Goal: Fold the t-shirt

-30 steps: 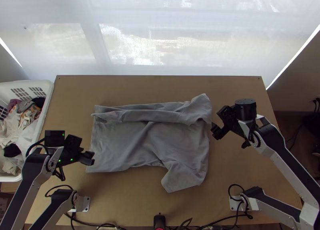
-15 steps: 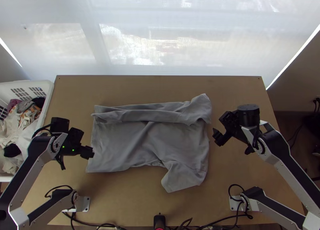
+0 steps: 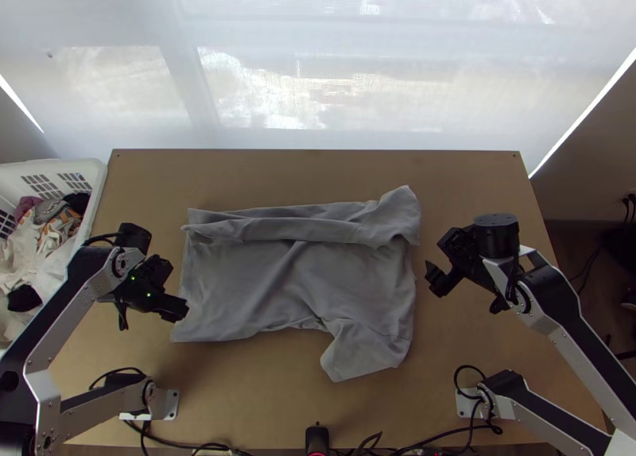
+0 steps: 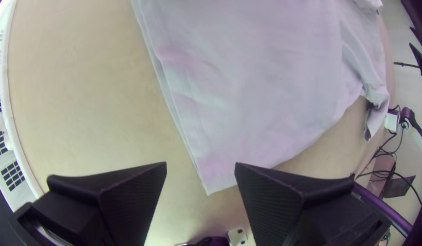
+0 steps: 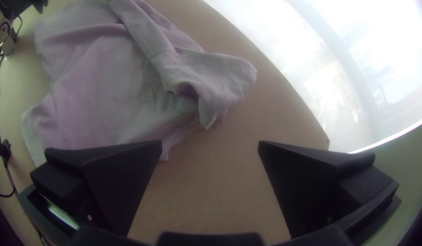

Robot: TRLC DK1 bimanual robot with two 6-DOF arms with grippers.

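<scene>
My gripper will carry the t-shirt's near corner (image 3: 184,330), which will fold over and cover the folded strip (image 3: 306,228), because the grey t-shirt lies limp beside that strip.
The grey t-shirt (image 3: 294,281) lies across the middle of the table, its far side folded over in a long strip, with a sleeve-like flap sticking out toward the near edge. My left gripper (image 3: 176,307) hovers by the shirt's near left corner. In the left wrist view, my left gripper (image 4: 201,165) stands open, with a corner of the shirt (image 4: 265,91) just beyond its fingers. My right gripper (image 3: 433,280) is off the shirt's right side. The right wrist view has my right gripper (image 5: 210,143) open, bare table between its fingers and the shirt (image 5: 106,91) farther off.
A white laundry basket (image 3: 94,198) with mixed clothes stands at the table's left. Cables (image 3: 397,448) run along the near edge of the table (image 3: 318,412). Behind the far edge hangs a pale translucent sheet (image 3: 358,75).
The left arm has swung its wrist up the picture, while its fingertips stay close to the shirt's left edge. My right gripper has drawn slightly away from the shirt, which lies unchanged.
</scene>
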